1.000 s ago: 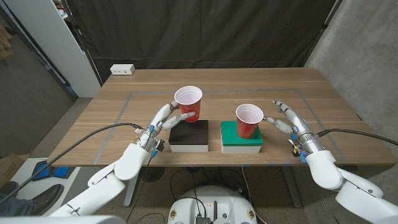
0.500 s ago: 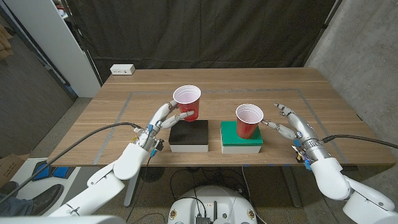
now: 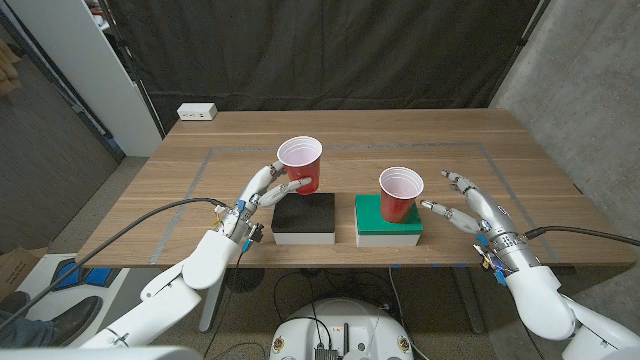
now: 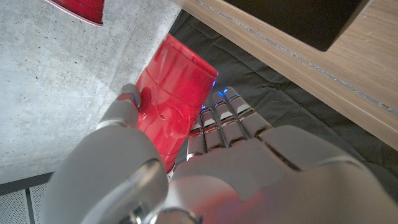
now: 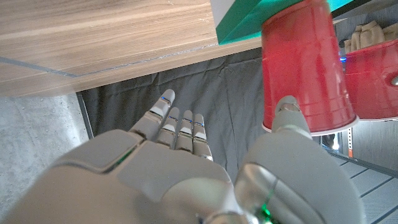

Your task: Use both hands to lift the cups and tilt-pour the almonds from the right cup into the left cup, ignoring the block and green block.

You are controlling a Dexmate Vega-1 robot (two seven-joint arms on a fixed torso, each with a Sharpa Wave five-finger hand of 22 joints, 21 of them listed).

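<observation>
Only the white inside (image 3: 401, 181) of the cup on the green block is showing, so hidden almonds will slide out from the cup's bottom and come into sight when I tilt the cup.
My left hand (image 3: 264, 189) grips the left red cup (image 3: 302, 166) by its side and holds it raised above the black block (image 3: 305, 218). The left wrist view shows the fingers wrapped around this cup (image 4: 175, 104). The right red cup (image 3: 400, 194) stands upright on the green block (image 3: 388, 224). My right hand (image 3: 467, 202) is just right of it, fingers spread and empty, the thumb pointing at the cup's lower side with a small gap. In the right wrist view the thumb (image 5: 287, 116) lies close beside the right cup (image 5: 304, 68). I can see inside both cups.
A white box (image 3: 197, 112) sits at the table's (image 3: 250, 134) back left corner. A taped rectangle outlines the work area. A black curtain hangs behind the table and a concrete wall stands to the right.
My right hand has drawn back from the right cup toward the table's front edge and risen slightly. The left hand and its cup have stayed put.
</observation>
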